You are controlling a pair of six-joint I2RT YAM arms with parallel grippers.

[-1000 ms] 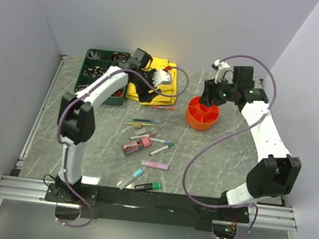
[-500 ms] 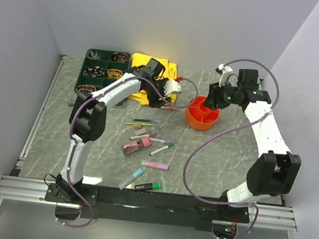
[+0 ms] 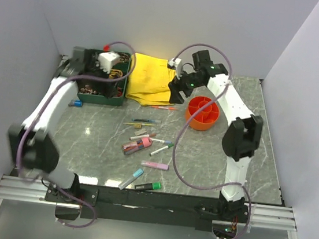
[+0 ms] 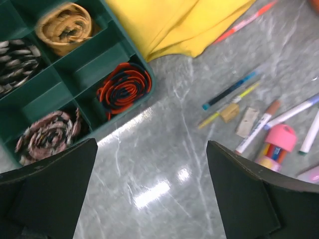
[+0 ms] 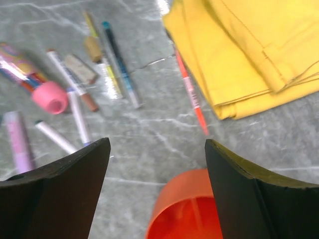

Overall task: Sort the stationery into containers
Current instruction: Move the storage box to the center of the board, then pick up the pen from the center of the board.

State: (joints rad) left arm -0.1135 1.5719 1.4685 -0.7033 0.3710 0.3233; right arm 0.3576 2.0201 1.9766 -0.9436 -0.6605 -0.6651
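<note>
The orange pot's rim (image 3: 191,104) crowds the robot's right gripper beside the red pen, so the right gripper should move away and the left gripper should pick up the red pen (image 3: 162,107).
Several pens and markers lie loose on the marble mid-table: a red pen (image 3: 162,106) along the cloth's front edge, a blue pen (image 3: 145,120), a pink-capped bundle (image 3: 137,146), a pink highlighter (image 3: 154,165) and a green marker (image 3: 148,186). The orange pot (image 3: 202,114) stands to their right. The dark green tray (image 3: 100,101) holds coiled bands. My left gripper (image 3: 110,81) hovers open and empty over the tray's front right corner (image 4: 127,117). My right gripper (image 3: 177,91) hovers open and empty between the red pen (image 5: 192,94) and the pot (image 5: 194,209).
A folded yellow cloth (image 3: 150,79) lies between the tray and the pot. A small blue item (image 3: 75,103) lies left of the tray's front. White walls close the table on three sides. The right arm's cable loops over the pot.
My left arm has swung left from the yellow cloth to the green tray. My right arm has swung left from over the orange pot to the cloth's right edge.
</note>
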